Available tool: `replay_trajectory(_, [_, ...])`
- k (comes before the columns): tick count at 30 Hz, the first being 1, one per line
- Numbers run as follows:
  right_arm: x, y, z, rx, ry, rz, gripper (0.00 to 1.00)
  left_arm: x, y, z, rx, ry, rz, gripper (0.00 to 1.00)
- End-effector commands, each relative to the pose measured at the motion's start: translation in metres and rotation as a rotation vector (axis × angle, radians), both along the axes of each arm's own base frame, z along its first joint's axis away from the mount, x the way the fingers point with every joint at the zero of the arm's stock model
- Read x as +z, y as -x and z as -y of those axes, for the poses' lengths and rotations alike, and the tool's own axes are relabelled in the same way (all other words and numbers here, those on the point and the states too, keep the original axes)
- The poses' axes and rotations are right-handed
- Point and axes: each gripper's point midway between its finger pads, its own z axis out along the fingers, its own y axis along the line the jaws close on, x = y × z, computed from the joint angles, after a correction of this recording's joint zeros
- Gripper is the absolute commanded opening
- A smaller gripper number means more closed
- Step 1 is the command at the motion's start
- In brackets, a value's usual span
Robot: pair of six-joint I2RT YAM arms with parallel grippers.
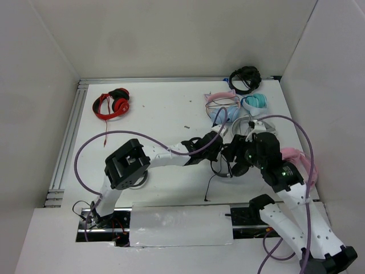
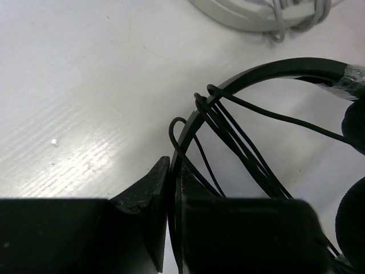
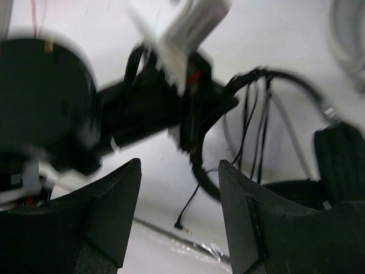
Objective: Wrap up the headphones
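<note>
I keep moving my open right gripper toward the loose cable end (image 1: 209, 186), which lies clear of the headband, until my fingers close just behind the jack (image 1: 206, 197).
The headphones (image 2: 268, 71) lie on the white table, a thin black headband with round earcups (image 3: 339, 154). Their thin cable (image 2: 234, 134) is looped several times around the headband, and the loose end trails toward me, ending in a jack (image 3: 182, 227). My left gripper (image 2: 171, 177) is shut on the headband, also seen from above (image 1: 218, 149). My right gripper (image 3: 179, 177) is open, with nothing between its fingers. It hovers close to the headphones (image 1: 221, 169), facing the left gripper (image 3: 154, 108). In the top view the right gripper (image 1: 239, 157) hides most of the earcups.
Red-and-black headphones (image 1: 112, 104) lie at the back left. A compact black pair (image 1: 245, 79), a pink pair (image 1: 221, 98), a teal pair (image 1: 255, 103) and a white pair (image 1: 251, 123) crowd the back right. Another pink item (image 1: 296, 157) lies by the right arm.
</note>
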Motion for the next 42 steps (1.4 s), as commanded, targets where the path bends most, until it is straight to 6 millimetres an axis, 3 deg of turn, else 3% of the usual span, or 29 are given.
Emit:
replay_trajectory(1, [0.001, 0.021, -0.024, 0.156, -0.043, 0.060, 0.63, 0.065, -0.026, 0.000, 0.037, 0.119, 0.113, 0.00])
replay_trajectory(4, [0.015, 0.034, -0.041, 0.242, -0.052, 0.154, 0.63, 0.082, -0.042, -0.009, 0.060, 0.116, 0.174, 0.00])
replay_trajectory(6, [0.014, 0.041, -0.047, 0.278, -0.048, 0.159, 0.63, 0.084, -0.046, -0.011, 0.058, 0.120, 0.174, 0.00])
replay_trajectory(11, [-0.032, 0.048, -0.055, 0.237, 0.043, 0.010, 0.62, 0.072, -0.051, -0.002, 0.039, 0.118, 0.166, 0.00])
replay_trajectory(16, [-0.058, 0.054, -0.066, 0.217, 0.119, -0.070, 0.62, 0.056, -0.065, 0.001, 0.064, 0.067, 0.154, 0.00])
replay_trajectory(22, [-0.108, 0.066, -0.082, 0.215, 0.173, -0.209, 0.61, 0.058, -0.069, -0.005, 0.062, 0.105, 0.119, 0.00])
replay_trajectory(27, [-0.142, 0.056, -0.077, 0.137, 0.252, -0.266, 0.60, 0.055, -0.068, -0.009, 0.062, 0.095, 0.123, 0.00])
replay_trajectory(36, [-0.164, 0.023, -0.077, 0.064, 0.359, -0.260, 0.56, 0.051, -0.062, -0.008, 0.040, 0.104, 0.100, 0.00])
replay_trajectory(40, [-0.176, 0.020, -0.076, 0.064, 0.394, -0.296, 0.55, 0.049, -0.060, -0.008, 0.038, 0.102, 0.096, 0.00])
replay_trajectory(42, [-0.181, 0.020, -0.077, 0.068, 0.401, -0.313, 0.40, 0.049, -0.060, -0.009, 0.039, 0.101, 0.097, 0.00])
